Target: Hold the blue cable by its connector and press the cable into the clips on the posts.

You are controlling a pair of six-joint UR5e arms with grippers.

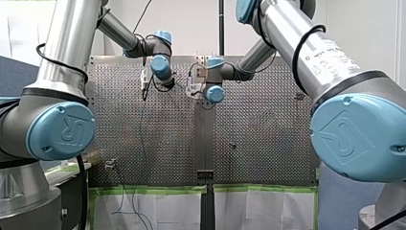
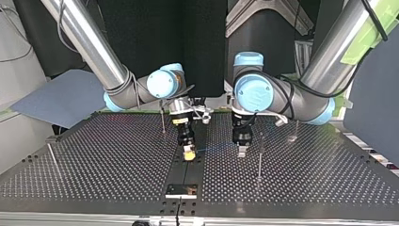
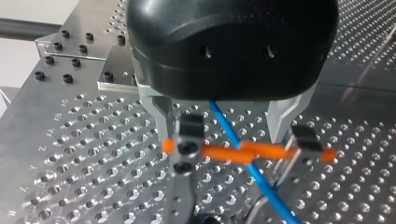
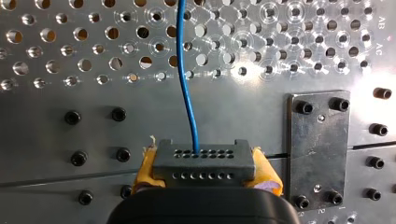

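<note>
The blue cable (image 4: 177, 65) rises from the connector in a gentle curve (image 4: 191, 121), so it should lean over in a smooth, springy bow when I carry it.
In the right wrist view my right gripper (image 4: 205, 179) has its yellow pads (image 4: 145, 172) shut on the black connector (image 4: 203, 161). The blue cable (image 4: 187, 84) runs out of it in a gentle curve over the perforated table. In the left wrist view my left gripper (image 3: 247, 145) stands open, its metal fingers (image 3: 161, 112) wide apart by a separate holder with orange cross-bars. The blue cable (image 3: 233, 135) passes between the fingers and across the orange bars. In the top view my right gripper (image 2: 188, 153) is near the middle seam, my left gripper (image 2: 242, 150) just beside it, with the cable (image 2: 216, 149) spanning them. A thin post (image 2: 259, 155) stands close to my left gripper.
More thin posts stand at the top view's left edge (image 2: 52, 157), behind my right gripper (image 2: 162, 117) and at the back right (image 2: 296, 127). A small bolted metal plate (image 2: 181, 189) lies on the seam near the front edge; it also shows beside the connector (image 4: 317, 149).
</note>
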